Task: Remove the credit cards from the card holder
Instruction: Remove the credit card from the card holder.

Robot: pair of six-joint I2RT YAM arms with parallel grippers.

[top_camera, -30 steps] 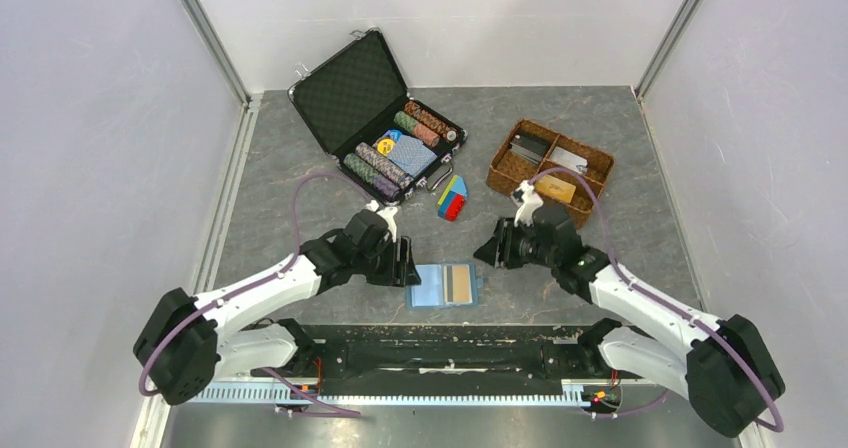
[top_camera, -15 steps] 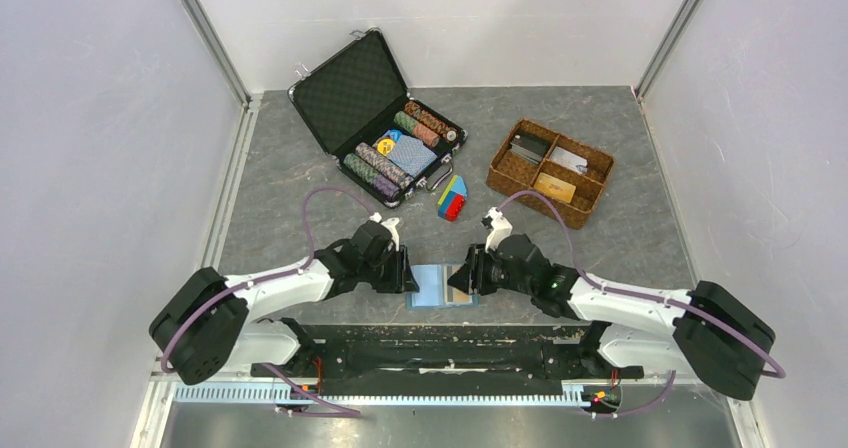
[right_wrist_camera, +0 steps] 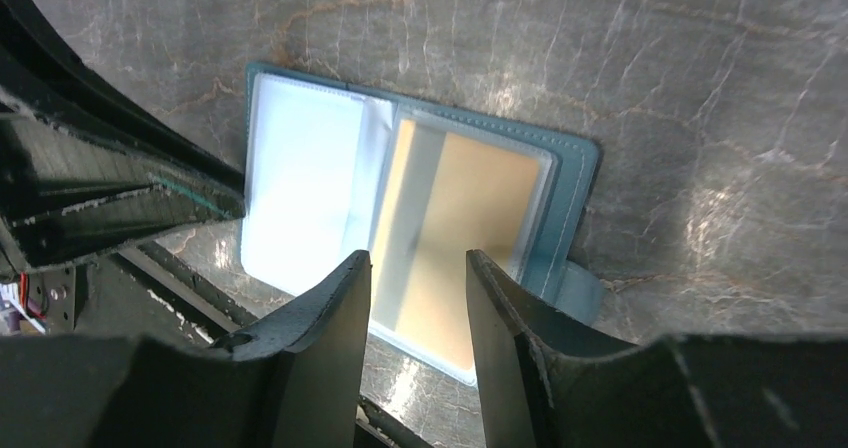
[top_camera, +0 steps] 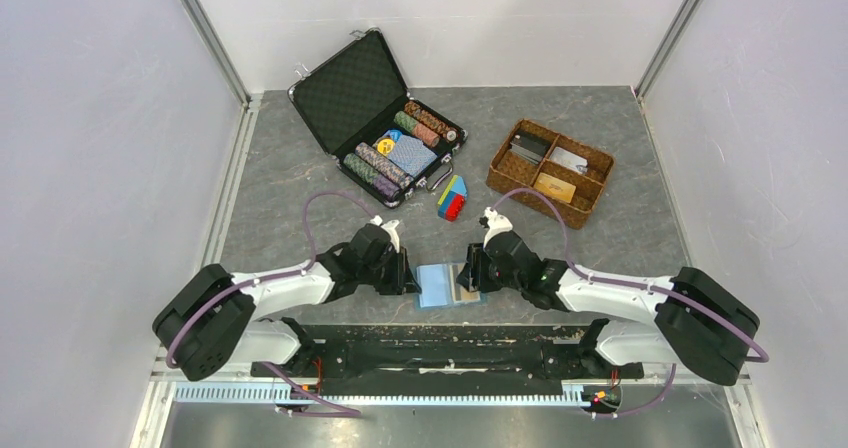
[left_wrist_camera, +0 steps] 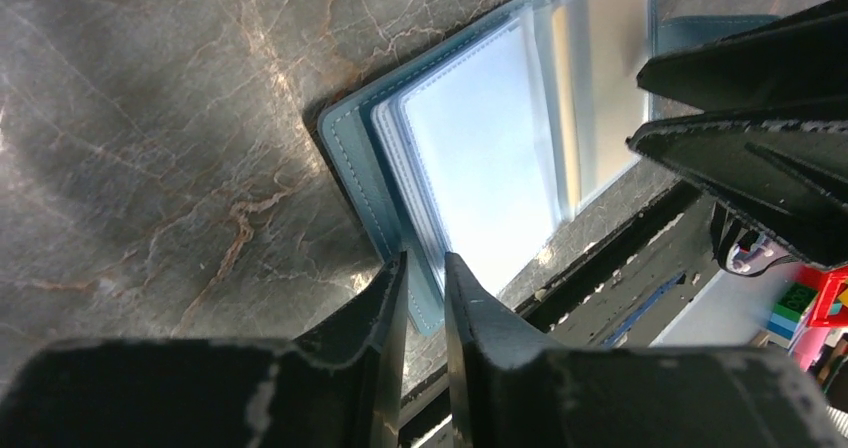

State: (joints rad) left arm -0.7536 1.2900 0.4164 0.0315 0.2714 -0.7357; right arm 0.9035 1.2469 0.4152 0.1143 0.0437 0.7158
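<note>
My left gripper hovers at the card holder's outer edge [left_wrist_camera: 424,310], so it should come in low over the white page's corner [left_wrist_camera: 484,270] and steady the holder for my right gripper.
The card holder [top_camera: 436,290] lies open and flat on the table by the near edge, a light-blue wallet with clear inner sleeves. An orange-yellow credit card [top_camera: 461,285] shows through the sleeve of its right page [right_wrist_camera: 480,208]. My left gripper [top_camera: 410,279] sits low at the holder's left edge. In the left wrist view its jaws [left_wrist_camera: 425,260] stand a slim gap apart, with the blue cover [left_wrist_camera: 365,173] showing in the gap. My right gripper [top_camera: 468,275] is open over the right page, its fingertips [right_wrist_camera: 418,258] straddling the orange card's near end without touching it.
An open black chip case [top_camera: 375,118] stands at the back left. Coloured blocks [top_camera: 452,198] lie in front of it. A brown wicker tray [top_camera: 498,171] with cards is at the back right. The black frame rail [top_camera: 450,333] runs just in front of the holder's near edge.
Both arms have dropped in toward the holder. The right gripper moved a little left and toward the front, onto the right page. The left jaws have narrowed from wide to a slim gap.
</note>
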